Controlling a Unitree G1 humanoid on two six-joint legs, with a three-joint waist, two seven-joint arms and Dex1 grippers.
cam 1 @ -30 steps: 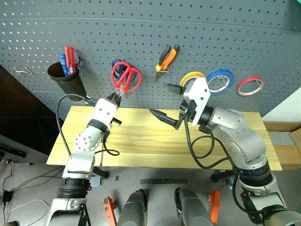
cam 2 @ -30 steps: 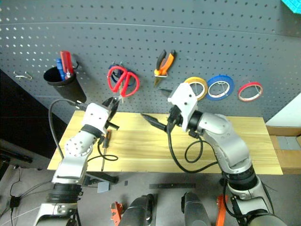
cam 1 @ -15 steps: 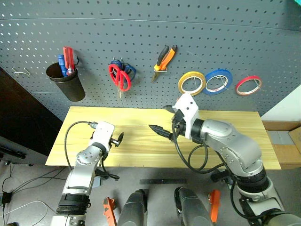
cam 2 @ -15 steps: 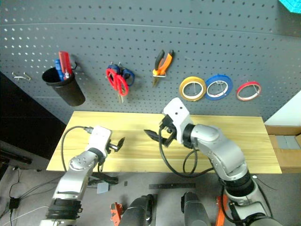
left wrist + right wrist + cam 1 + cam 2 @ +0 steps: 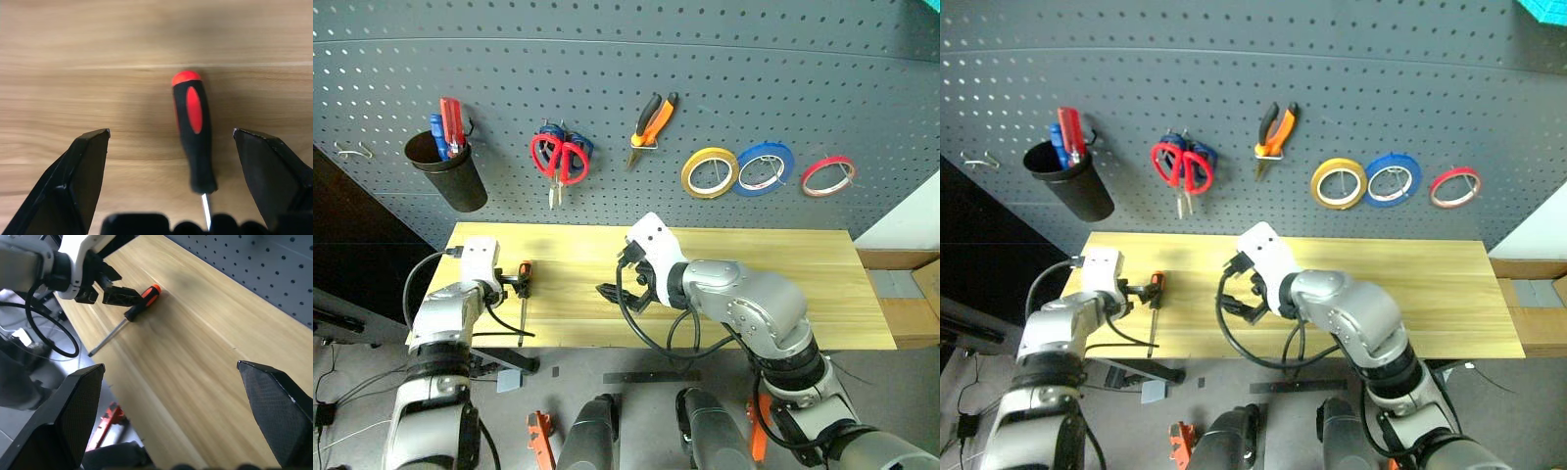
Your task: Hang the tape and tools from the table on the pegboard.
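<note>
My gripper will lower the screwdriver's stem into the black cup, and the screwdriver's handle will stay above the cup's rim, because tool handles stick out of the cup beside open space.
A black-and-orange screwdriver lies near the left end of the wooden table. My left gripper is open just left of its handle; in the left wrist view the handle lies on the wood between the spread fingers, untouched. My right gripper hovers open and empty over the table's middle. On the pegboard hang red-handled scissors, orange-and-black pliers and the yellow tape.
A black cup holding red and blue tools hangs at the pegboard's left. Blue-handled scissors sit behind the red ones. A blue ring and a red ring hang right of the yellow tape. A bare hook is far left.
My left gripper let go of the red scissors on the pegboard, opened, and dropped down and left to the screwdriver. My right gripper sank and moved left over the table.
</note>
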